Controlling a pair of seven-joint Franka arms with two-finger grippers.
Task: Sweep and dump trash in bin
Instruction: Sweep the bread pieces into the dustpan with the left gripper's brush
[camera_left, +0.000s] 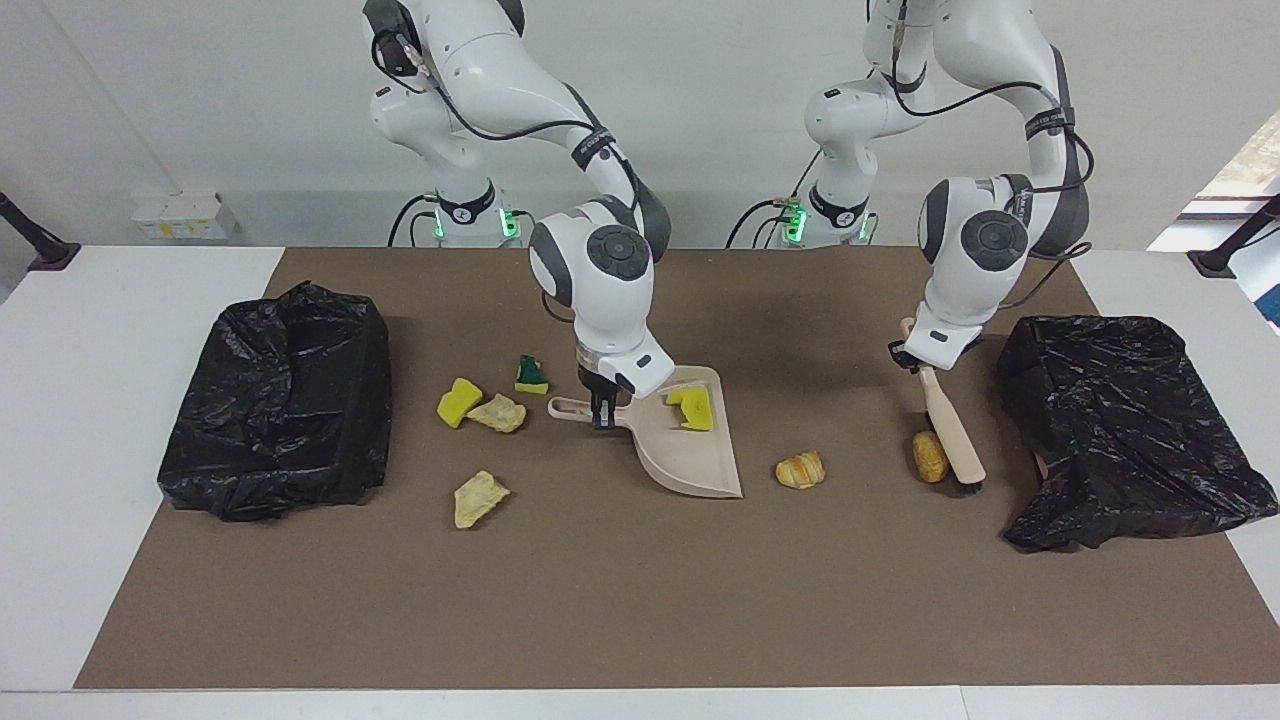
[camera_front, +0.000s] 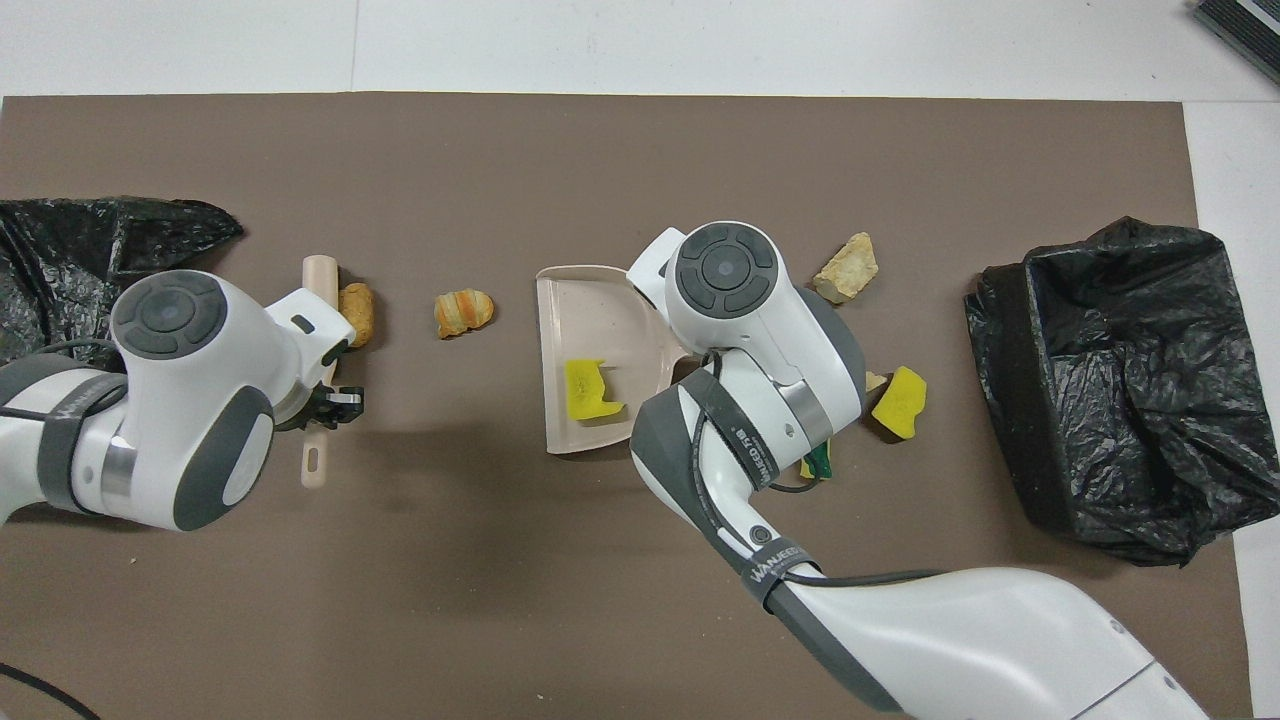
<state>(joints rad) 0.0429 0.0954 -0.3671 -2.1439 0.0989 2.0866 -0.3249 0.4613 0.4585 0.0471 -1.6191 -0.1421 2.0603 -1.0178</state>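
Note:
The brush already sits behind the brown lump, with the bread-like piece ahead of it, so my left gripper should push both toward the dustpan's open edge.
My right gripper is shut on the handle of the beige dustpan, which rests on the mat with a yellow sponge bit inside. My left gripper is shut on the brush, whose bristles touch a brown lump. A bread-like piece lies between that lump and the pan. Beside the pan's handle, toward the right arm's end, lie a green-topped sponge, a yellow sponge and two beige lumps. In the overhead view the right wrist hides its gripper.
A black-bagged bin stands at the right arm's end of the brown mat. Another black bag lies at the left arm's end, close beside the brush.

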